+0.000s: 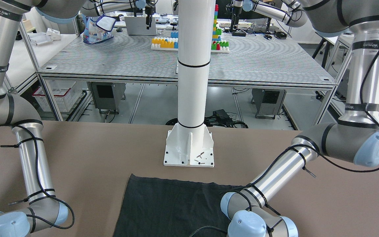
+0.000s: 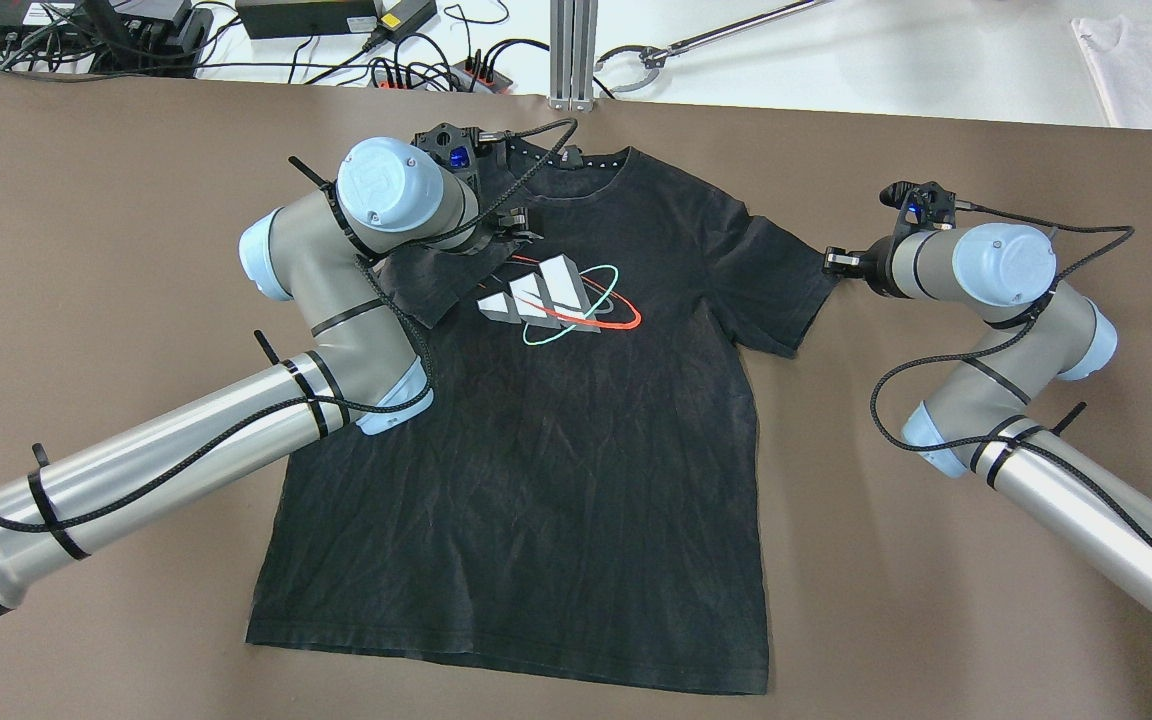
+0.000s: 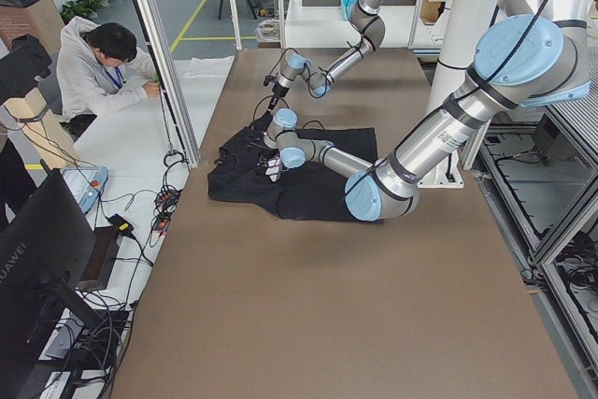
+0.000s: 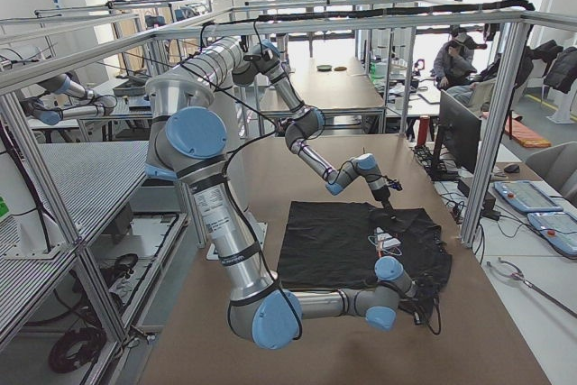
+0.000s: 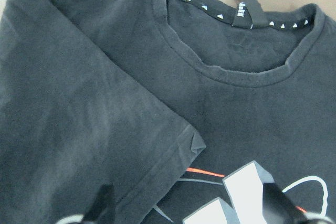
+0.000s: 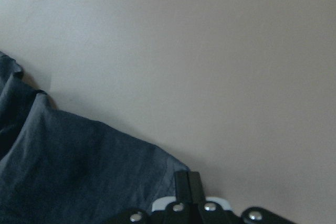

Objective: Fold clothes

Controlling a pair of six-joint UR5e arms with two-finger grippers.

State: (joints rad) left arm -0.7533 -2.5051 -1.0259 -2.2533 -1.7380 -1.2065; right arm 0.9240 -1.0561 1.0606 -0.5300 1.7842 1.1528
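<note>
I expect the limp, spread sleeve (image 6: 113,169) to fold over and stay lying across the chest when I bring its hem inward, because soft creases (image 6: 23,124) run across the sleeve.
A black T-shirt (image 2: 576,450) with a white, red and teal logo lies flat on the brown table, collar at the far side. Its left sleeve (image 5: 79,129) is folded in over the chest. My left gripper (image 2: 516,225) hovers just above that folded sleeve, near the collar (image 5: 236,72). In the left wrist view its fingers (image 5: 100,208) stand wide apart and hold nothing. My right gripper (image 2: 831,262) is at the outer edge of the other sleeve (image 6: 79,182), which lies spread out. In the right wrist view the gripper (image 6: 187,182) is shut, with the sleeve's hem at its fingertips.
A white garment (image 2: 1151,60) lies beyond the table's far right corner. Cables and power bricks (image 2: 306,15) line the far edge by a metal post (image 2: 573,50). The white column base (image 1: 189,148) stands at the robot's side. An operator (image 3: 103,72) sits beside the table.
</note>
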